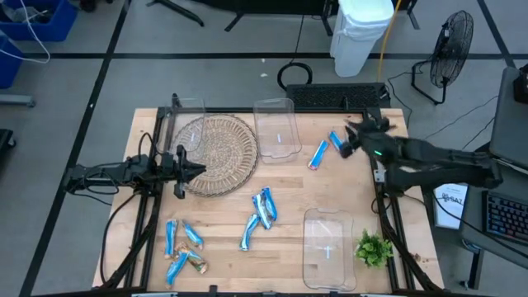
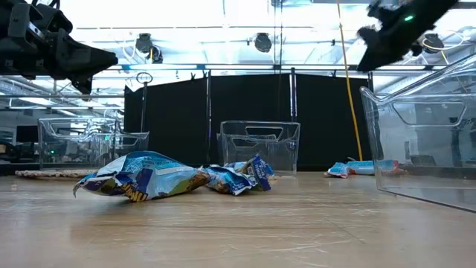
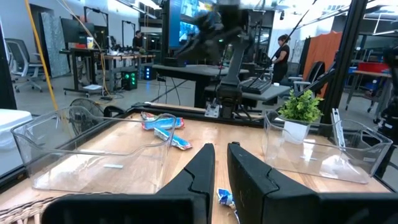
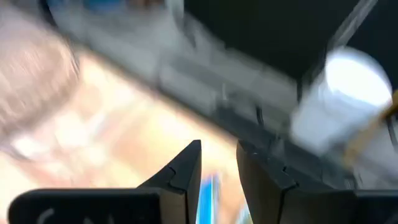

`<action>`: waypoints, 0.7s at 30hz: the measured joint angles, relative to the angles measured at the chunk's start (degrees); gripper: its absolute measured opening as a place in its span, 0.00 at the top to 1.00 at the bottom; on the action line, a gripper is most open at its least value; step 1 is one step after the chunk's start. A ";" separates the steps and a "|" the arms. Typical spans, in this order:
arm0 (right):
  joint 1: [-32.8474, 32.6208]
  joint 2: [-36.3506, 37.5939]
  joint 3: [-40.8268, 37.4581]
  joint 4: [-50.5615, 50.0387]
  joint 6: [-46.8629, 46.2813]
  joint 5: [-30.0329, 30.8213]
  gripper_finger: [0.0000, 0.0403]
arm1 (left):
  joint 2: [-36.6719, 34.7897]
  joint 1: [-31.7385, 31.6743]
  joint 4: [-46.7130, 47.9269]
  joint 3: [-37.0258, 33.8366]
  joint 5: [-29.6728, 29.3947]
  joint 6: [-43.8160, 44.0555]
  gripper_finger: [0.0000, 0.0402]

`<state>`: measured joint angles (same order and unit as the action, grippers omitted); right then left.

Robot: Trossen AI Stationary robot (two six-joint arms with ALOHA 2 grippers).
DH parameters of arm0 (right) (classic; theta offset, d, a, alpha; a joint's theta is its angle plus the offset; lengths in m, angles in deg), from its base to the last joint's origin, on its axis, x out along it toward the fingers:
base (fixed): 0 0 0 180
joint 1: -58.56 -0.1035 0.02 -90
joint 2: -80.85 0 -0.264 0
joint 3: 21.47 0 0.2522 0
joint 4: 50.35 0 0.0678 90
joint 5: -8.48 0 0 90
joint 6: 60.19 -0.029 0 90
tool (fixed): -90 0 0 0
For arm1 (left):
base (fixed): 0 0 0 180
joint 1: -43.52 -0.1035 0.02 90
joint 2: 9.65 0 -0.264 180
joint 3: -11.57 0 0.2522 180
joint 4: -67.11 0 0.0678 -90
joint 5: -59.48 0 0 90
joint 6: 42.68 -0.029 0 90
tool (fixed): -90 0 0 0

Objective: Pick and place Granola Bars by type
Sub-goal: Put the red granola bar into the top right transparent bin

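Note:
My right gripper is still high above the blue bar [image 1: 335, 139], which lies clear of its neighbour. I should go on bringing the open fingers down until they are on both sides of the bar's near end [image 1: 339, 147].
Granola bars in shiny blue wrappers lie flat on the wooden table in three groups. Three lie near the far right [image 1: 318, 154] [image 1: 336, 142], a pile sits mid-table [image 1: 262, 210] [image 2: 149, 177], and several lie at the near left [image 1: 183, 247], a few of them brownish. My left gripper [image 1: 198, 171] [image 3: 221, 155] hovers shut over the wicker plate's [image 1: 216, 153] left rim. My right gripper [image 1: 351, 140] [image 4: 217, 155] hangs high above the table [image 2: 370, 41], beside the far-right bars. Its fingers stand slightly apart, and a blue bar [image 4: 208, 190] shows below the gap.
Clear plastic bins stand at the far middle [image 1: 276, 128], near right [image 1: 328, 247] and far left [image 1: 186, 111]. A green leafy sprig [image 1: 373, 247] sits at the near right. Bare wood lies between the bar groups. A fan, a white bin and a keyboard stand beyond the far edge.

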<state>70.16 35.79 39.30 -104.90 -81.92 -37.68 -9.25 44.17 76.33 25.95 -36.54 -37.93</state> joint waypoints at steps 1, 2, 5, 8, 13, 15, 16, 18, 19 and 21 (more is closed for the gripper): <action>2.94 -3.42 2.36 -3.31 -0.88 -3.45 0.77 | 0.00 0.00 0.00 0.01 0.00 0.02 0.88; 5.85 -6.57 4.07 -6.11 -1.23 -7.45 0.77 | 0.00 0.01 0.00 0.00 0.00 0.00 0.88; 14.16 -13.63 5.95 -8.71 -0.52 -19.22 0.77 | 0.00 0.00 0.00 0.00 0.01 0.01 0.88; 20.12 -18.44 5.06 -8.38 1.15 -28.04 0.77 | 0.00 -0.01 0.00 0.00 0.00 0.00 0.88; 25.35 -22.06 1.42 -7.07 1.58 -32.63 0.74 | 0.00 -0.01 0.00 0.00 0.00 0.00 0.88; 26.23 -22.54 -0.72 -5.76 1.83 -35.73 0.71 | 0.00 0.01 0.00 0.00 0.00 0.01 0.88; 26.35 -22.67 -1.73 -4.71 1.90 -36.99 0.69 | 0.00 0.00 0.01 0.00 0.00 0.00 0.88; 26.21 -22.71 -3.94 -2.07 1.89 -38.18 0.64 | 0.00 0.01 0.00 0.00 0.00 0.00 0.88; 26.20 -22.71 -5.06 -0.84 1.89 -38.10 0.61 | 0.00 0.01 0.00 0.00 0.00 0.00 0.88; 26.29 -22.71 -7.09 1.09 1.89 -37.98 0.57 | 0.00 -0.01 0.00 0.00 0.00 0.00 0.88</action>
<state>96.45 13.08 32.21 -103.82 -80.03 -75.66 -9.25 44.16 76.33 25.95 -36.54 -37.93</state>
